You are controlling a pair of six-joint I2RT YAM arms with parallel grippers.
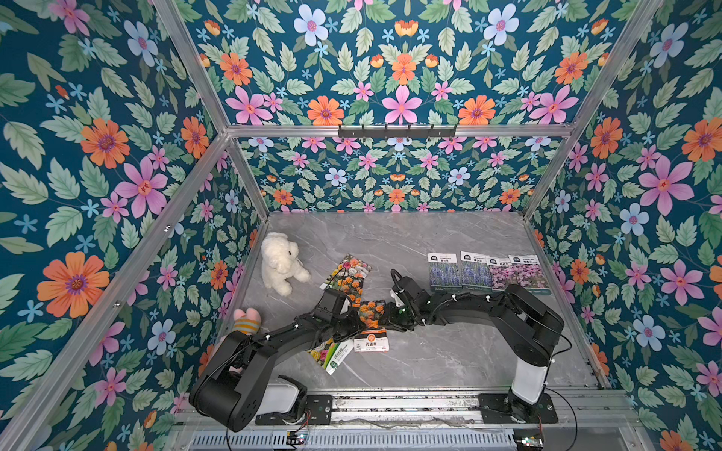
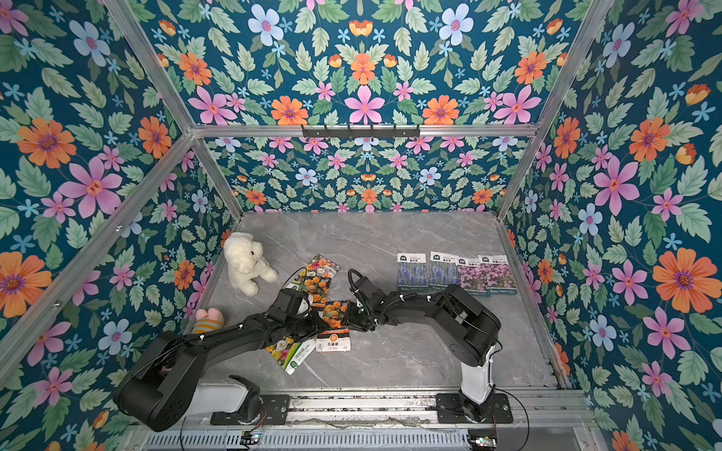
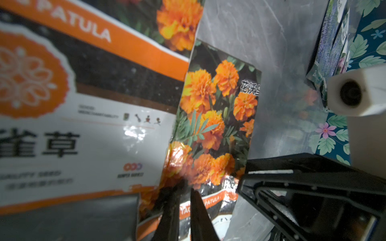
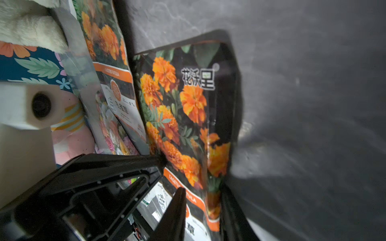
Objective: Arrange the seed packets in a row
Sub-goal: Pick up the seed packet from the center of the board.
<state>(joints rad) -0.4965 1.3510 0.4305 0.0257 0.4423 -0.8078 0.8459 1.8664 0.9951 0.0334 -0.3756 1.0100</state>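
The robot's right gripper is closing on the bowed marigold packet at the edge (image 1: 384, 309) facing the lavender packets, so the left gripper should then put it down next to them by the opposite edge (image 1: 361, 310).
An orange marigold seed packet (image 1: 372, 321) (image 2: 335, 314) (image 3: 215, 116) (image 4: 181, 108) sits bowed between my two grippers near the table's middle. My left gripper (image 1: 358, 325) (image 3: 184, 187) is shut on one side edge of it. My right gripper (image 1: 391, 317) (image 4: 201, 187) is closing on the opposite edge near the orange band. Just beyond it, a second marigold packet (image 1: 347, 287) overlaps a multicolour packet (image 1: 354, 265). Another multicolour packet (image 1: 329, 353) lies under my left arm. At the back right, two lavender packets (image 1: 443, 271) and two pink-purple packets (image 1: 527, 273) lie side by side.
A white plush bear (image 1: 279, 261) sits at the back left. A pink striped plush (image 1: 247, 320) lies by the left wall beside my left arm. Floral walls close in the grey marble table (image 1: 449, 351) on three sides.
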